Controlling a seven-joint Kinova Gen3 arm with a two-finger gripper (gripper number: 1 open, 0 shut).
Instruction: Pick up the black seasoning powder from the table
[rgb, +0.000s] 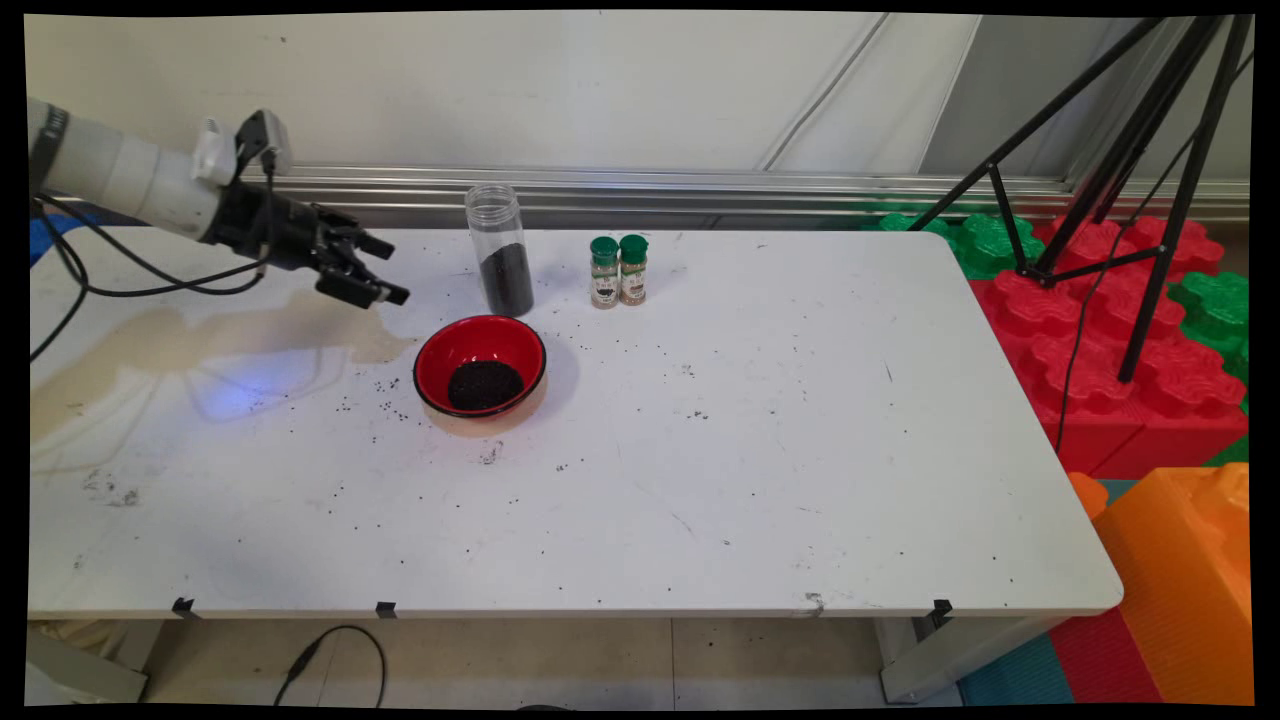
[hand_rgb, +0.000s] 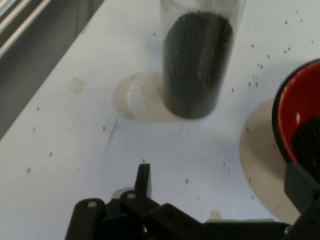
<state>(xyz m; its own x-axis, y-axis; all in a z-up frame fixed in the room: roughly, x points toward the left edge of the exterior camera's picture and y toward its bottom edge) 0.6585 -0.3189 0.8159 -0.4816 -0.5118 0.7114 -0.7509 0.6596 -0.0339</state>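
Observation:
I am facing the clear jar's opening (rgb: 491, 196) well above its fill, so I expect the black grains (rgb: 507, 282) to pour out only when I tip the jar steeply.
My black gripper (rgb: 385, 270) hangs open over the table's back left, empty, its tips pointing right toward a clear plastic jar (rgb: 499, 250) partly filled with black grains. In the hand view that jar (hand_rgb: 197, 62) stands upright straight ahead, apart from the fingers (hand_rgb: 143, 180). A red bowl (rgb: 480, 365) with black rim holds a heap of the same black grains; it sits in front of the jar, and its edge (hand_rgb: 295, 120) shows at the right of the hand view. Two small green-capped spice bottles (rgb: 618, 271) stand side by side right of the jar.
Black grains lie scattered on the white table (rgb: 760, 480) around the bowl. The arm's brownish shadow spreads across the left side. Right of the table are red, green and orange foam blocks (rgb: 1110, 350) and a black tripod (rgb: 1130, 190). A metal rail runs along the wall behind.

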